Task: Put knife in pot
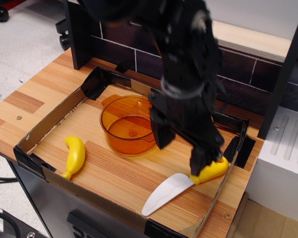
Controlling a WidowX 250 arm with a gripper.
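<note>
The white blade (167,194) will stick out over the pot's rim when the robot's gripper lowers the knife's handle in, because the knife is longer than the pot's opening (130,118).
The knife (175,187) lies at the tray's front right, white blade toward the front and yellow handle (212,170) toward the right wall. The transparent orange pot (127,125) stands upright in the middle of the tray, with nothing in it. My gripper (182,155) hangs down between the pot and the knife, open and empty. Its left finger (161,133) is just right of the pot. Its right finger (202,157) is at the knife handle's upper end and covers part of it.
A yellow banana (75,155) lies at the front left of the cardboard tray (48,127). The arm hides the tray's back right. A dark tiled wall (114,52) runs behind and a white box (284,163) stands to the right.
</note>
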